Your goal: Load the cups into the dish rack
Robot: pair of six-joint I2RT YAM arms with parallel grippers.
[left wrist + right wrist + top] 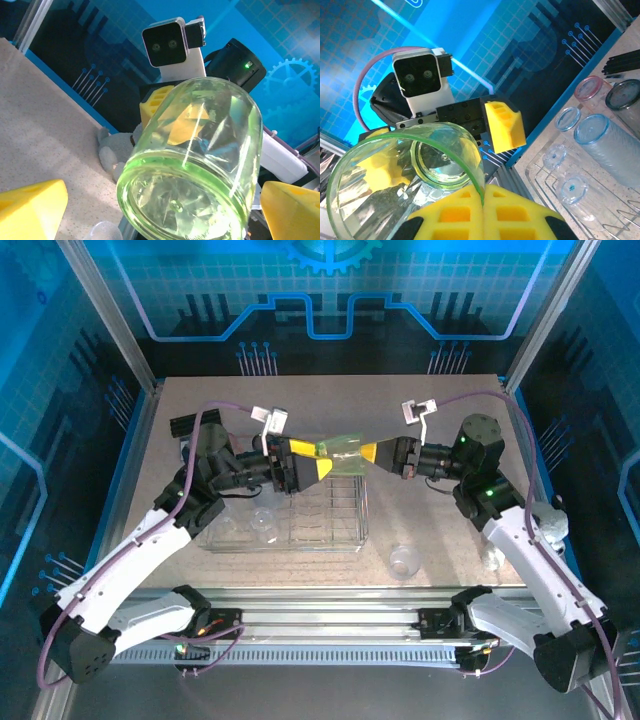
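Note:
The robot's right gripper is pinching the green cup's rim (470, 167), which is the end that must face the rack, so the left gripper should take hold of the cup's base (180, 206) and lower the cup in.
A green cup (345, 452) hangs on its side in the air above the dish rack (345, 543). My right gripper (368, 452) is shut on its rim, the yellow pads (460, 215) pinching the thin green edge (481, 186). From the left, my left gripper (325, 465) is open, with its yellow fingers (32, 207) standing on either side of the cup's base (192, 165) and apart from it. Clear cups (263, 523) stand in the rack (540, 175), one large bluish one (610, 145) upside down.
A pink cup (590, 90) and a smoky grey cup (626, 95) stand by the rack's far end near a black ridged bar (190, 425). A clear cup (403, 561) sits on the table right of the rack, and another (493, 558) by the right arm.

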